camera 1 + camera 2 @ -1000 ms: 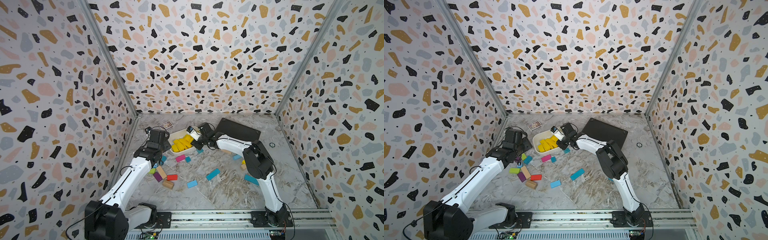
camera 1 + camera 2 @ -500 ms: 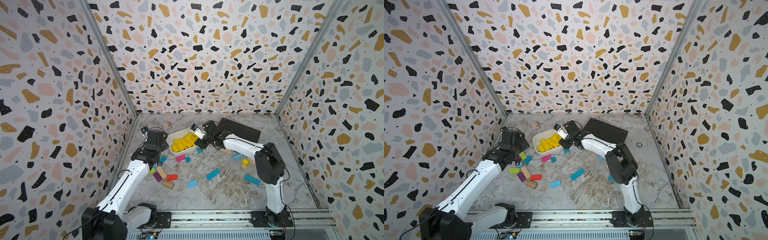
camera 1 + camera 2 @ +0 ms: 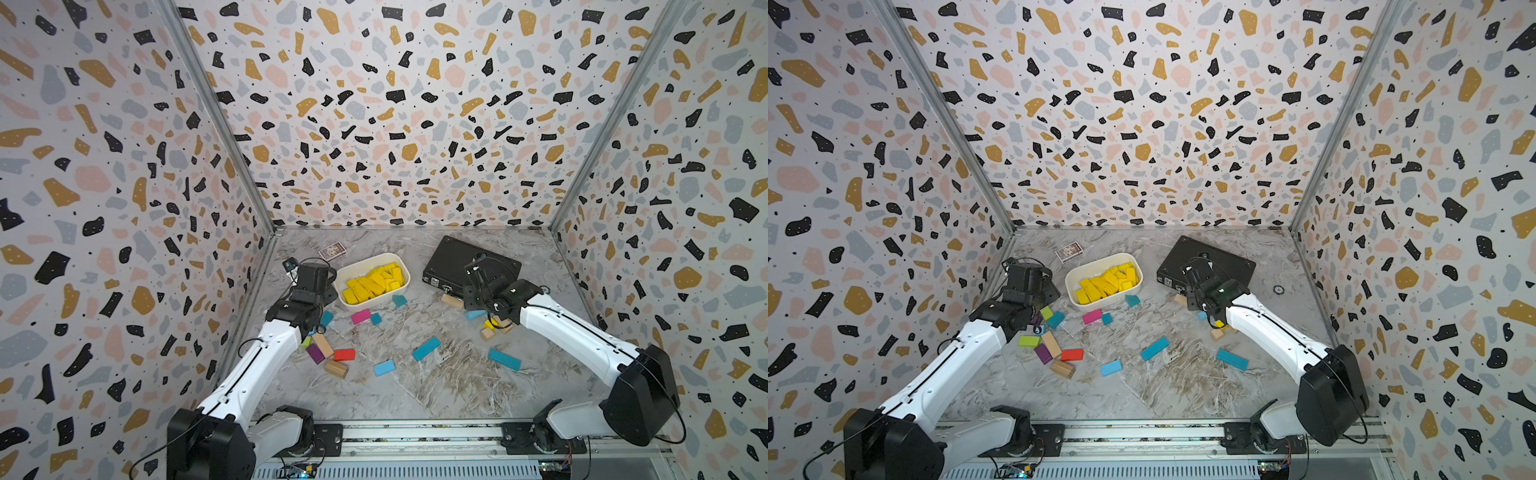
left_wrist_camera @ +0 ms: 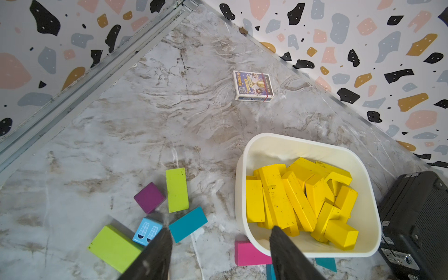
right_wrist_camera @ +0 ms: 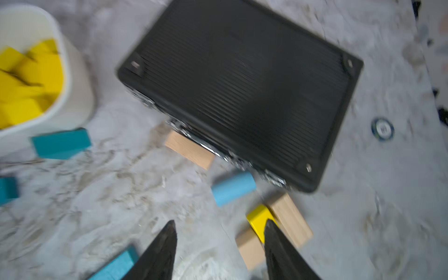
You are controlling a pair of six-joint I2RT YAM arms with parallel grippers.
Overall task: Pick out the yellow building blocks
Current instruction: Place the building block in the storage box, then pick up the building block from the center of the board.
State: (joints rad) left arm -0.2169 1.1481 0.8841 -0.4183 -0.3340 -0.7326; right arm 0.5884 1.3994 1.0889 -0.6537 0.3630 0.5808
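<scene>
My right gripper is to keep turning and going down until its fingers meet those sides, since two sides of the yellow block stand clear of the tan blocks.
Most of the yellow building blocks lie piled in a white tub, also seen blurred in the right wrist view. One small yellow block rests on the table, wedged between two tan blocks. My right gripper hovers open and empty just beside it; one fingertip overlaps the block's edge in that view. My left gripper stands open and empty over the table at the tub's near rim, above a pink block.
A black case lies at the back right, with a tan block and a light blue block against its front. A card box sits behind the tub. Teal, green, purple, red and tan blocks are scattered across the front left.
My right gripper has swung away from the tub to the right, ending over the blocks in front of the black case. The left arm has barely moved.
</scene>
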